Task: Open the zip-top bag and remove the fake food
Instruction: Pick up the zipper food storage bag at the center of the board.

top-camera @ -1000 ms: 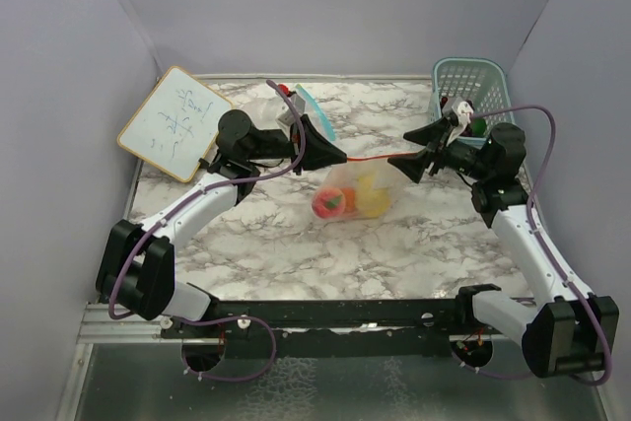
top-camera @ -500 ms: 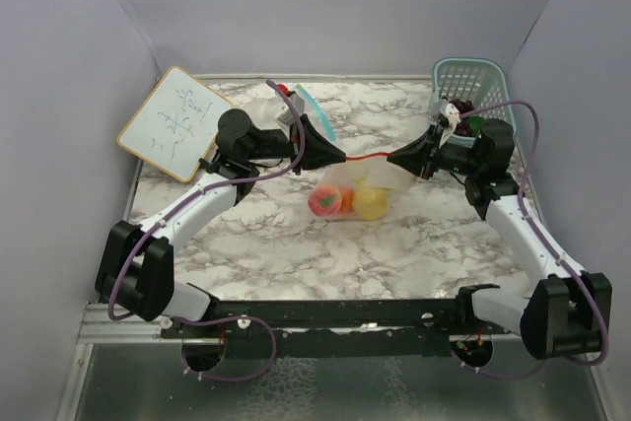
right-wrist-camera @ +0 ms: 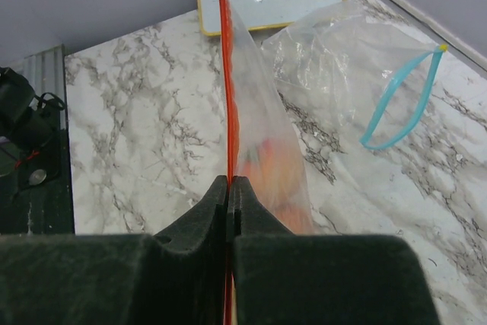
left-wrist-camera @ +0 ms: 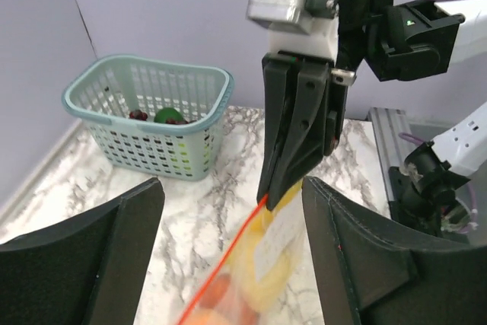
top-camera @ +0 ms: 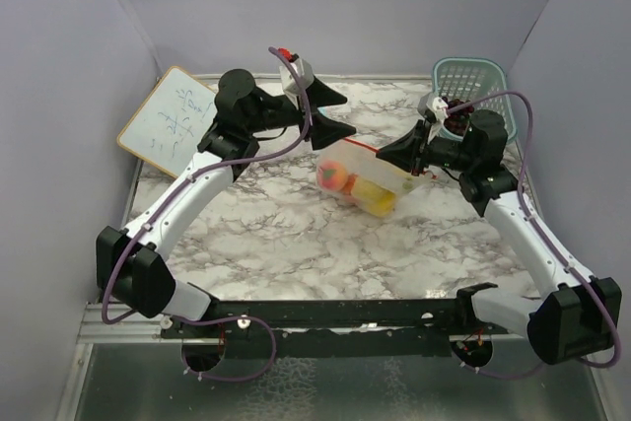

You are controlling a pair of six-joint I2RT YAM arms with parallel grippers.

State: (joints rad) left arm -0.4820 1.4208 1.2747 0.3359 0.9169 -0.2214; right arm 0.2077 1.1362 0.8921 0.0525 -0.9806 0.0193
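Note:
My right gripper alone is holding the red zip strip (top-camera: 362, 144). My left gripper should clamp it beside those fingers (right-wrist-camera: 231, 162) before my right gripper opens and takes hold again.
The clear zip-top bag (top-camera: 367, 182) with a red zip strip (right-wrist-camera: 227, 74) hangs tilted from my right gripper (top-camera: 391, 157), which is shut on the zip's right end. Inside it lie fake food pieces: a red-orange one (top-camera: 333, 179) and a yellow one (top-camera: 372, 194). In the right wrist view the jaws (right-wrist-camera: 230, 184) are pressed together on the red strip. My left gripper (top-camera: 333, 115) is open, raised above and behind the bag's left end, touching nothing. From the left wrist, the bag (left-wrist-camera: 266, 264) sits between and beyond my open fingers (left-wrist-camera: 84, 264).
A teal basket (top-camera: 471, 81) at the back right holds dark grapes (left-wrist-camera: 138, 115) and a green piece (left-wrist-camera: 169, 117). A whiteboard (top-camera: 170, 123) leans at the back left. A second clear bag with a blue zip (right-wrist-camera: 396, 104) lies on the marble behind.
My left gripper opened, let go of the zip and rose toward the back. My right gripper shut on the zip's other end, and the bag now hangs from it, shifted right.

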